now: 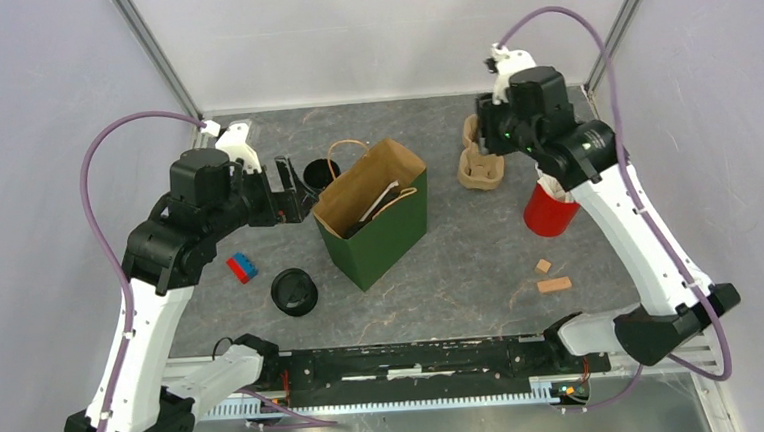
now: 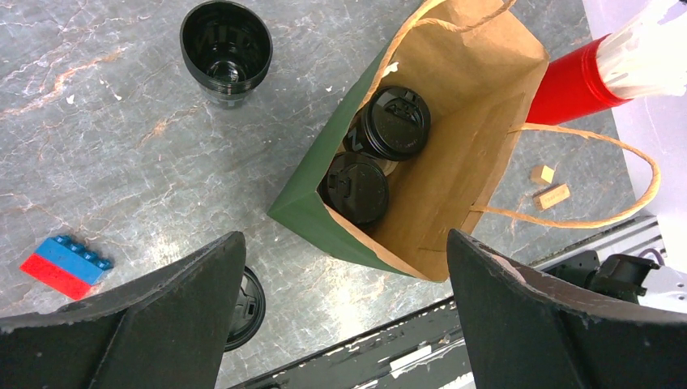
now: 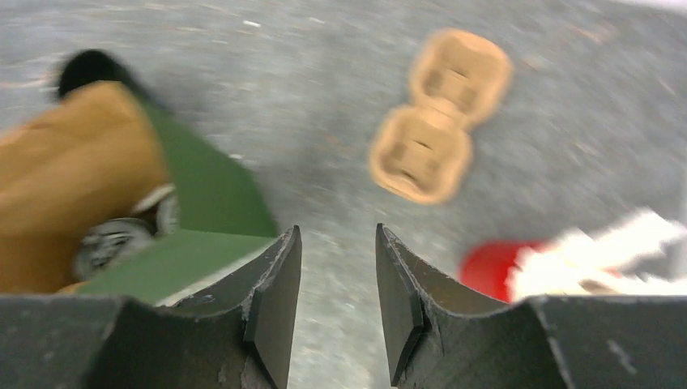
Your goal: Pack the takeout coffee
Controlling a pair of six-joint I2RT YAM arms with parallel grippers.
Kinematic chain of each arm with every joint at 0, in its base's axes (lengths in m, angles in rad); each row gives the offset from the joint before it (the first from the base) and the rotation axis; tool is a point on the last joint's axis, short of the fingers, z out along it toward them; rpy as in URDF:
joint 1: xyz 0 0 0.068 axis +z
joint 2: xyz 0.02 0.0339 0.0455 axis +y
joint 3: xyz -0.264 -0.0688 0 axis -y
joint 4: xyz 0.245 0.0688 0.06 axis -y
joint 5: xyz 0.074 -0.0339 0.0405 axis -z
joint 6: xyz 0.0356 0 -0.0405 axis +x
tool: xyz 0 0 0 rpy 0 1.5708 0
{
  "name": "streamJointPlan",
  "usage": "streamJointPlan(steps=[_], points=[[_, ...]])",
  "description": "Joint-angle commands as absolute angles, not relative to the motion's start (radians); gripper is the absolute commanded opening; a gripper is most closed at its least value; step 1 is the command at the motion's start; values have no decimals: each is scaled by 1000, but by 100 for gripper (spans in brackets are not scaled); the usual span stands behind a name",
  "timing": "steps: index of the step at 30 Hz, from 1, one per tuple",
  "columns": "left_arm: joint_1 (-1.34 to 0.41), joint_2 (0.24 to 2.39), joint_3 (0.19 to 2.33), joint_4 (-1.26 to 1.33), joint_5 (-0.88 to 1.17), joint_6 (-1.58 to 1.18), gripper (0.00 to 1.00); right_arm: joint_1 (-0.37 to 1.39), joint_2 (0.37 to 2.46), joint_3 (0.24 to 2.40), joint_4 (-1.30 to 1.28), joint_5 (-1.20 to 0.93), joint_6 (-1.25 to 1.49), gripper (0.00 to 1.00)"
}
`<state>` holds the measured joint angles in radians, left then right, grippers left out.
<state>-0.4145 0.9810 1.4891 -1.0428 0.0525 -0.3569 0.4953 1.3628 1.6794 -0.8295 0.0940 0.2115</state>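
Note:
I go on moving my open right gripper toward the packets before its fingers close on one of them, because white packets (image 1: 552,186) stick up past the red cup's rim (image 1: 557,201).
The green paper bag (image 1: 373,217) stands open mid-table. In the left wrist view it (image 2: 316,207) holds two black lidded coffee cups (image 2: 395,121) (image 2: 355,188). A loose black cup (image 1: 293,292) lid lies on the table in front of the bag's left side, half hidden behind my left finger (image 2: 247,306). An open, lidless black cup (image 1: 320,172) (image 2: 226,50) stands behind the bag's left side. My left gripper (image 1: 291,186) (image 2: 344,239) is wide open and empty, held above the table left of the bag. My right gripper (image 1: 493,134) (image 3: 338,231) is open and empty, above the table right of the bag.
A tan pulp cup carrier (image 1: 480,160) (image 3: 437,113) lies at the back right. A red cup of white packets (image 1: 550,211) (image 2: 579,81) stands right of the bag. A red and blue brick (image 1: 242,268) lies at the left. Two small wooden pieces (image 1: 553,285) lie front right.

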Motion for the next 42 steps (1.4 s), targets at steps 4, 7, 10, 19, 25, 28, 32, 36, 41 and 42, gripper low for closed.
streamJointPlan(steps=[4,7,10,19,25,28,32,36,41,42], points=[[-414,969,1499,-1029,39,-297,100,389,1321,1579,-1063,372,185,44],[-414,967,1498,-1029,43,-289,100,372,1323,1530,-1114,394,190,43],[-414,964,1493,-1029,41,-282,100,364,1306,1483,-1108,395,196,42],[-415,972,1497,-1029,39,-278,100,348,1300,1402,-1040,485,124,42],[-415,976,1499,-1028,39,-283,100,337,1319,1393,-999,518,70,42],[-414,975,1503,-1029,33,-279,100,331,1325,1387,-986,511,62,41],[-414,970,1501,-1029,28,-277,100,324,1331,1366,-966,492,57,42],[-415,967,1499,-1030,28,-274,100,320,1337,1346,-950,489,51,42],[-415,964,1499,-1030,25,-272,100,314,1342,1329,-927,484,35,36],[-415,965,1498,-1030,26,-272,100,314,1342,1328,-927,483,32,34]])
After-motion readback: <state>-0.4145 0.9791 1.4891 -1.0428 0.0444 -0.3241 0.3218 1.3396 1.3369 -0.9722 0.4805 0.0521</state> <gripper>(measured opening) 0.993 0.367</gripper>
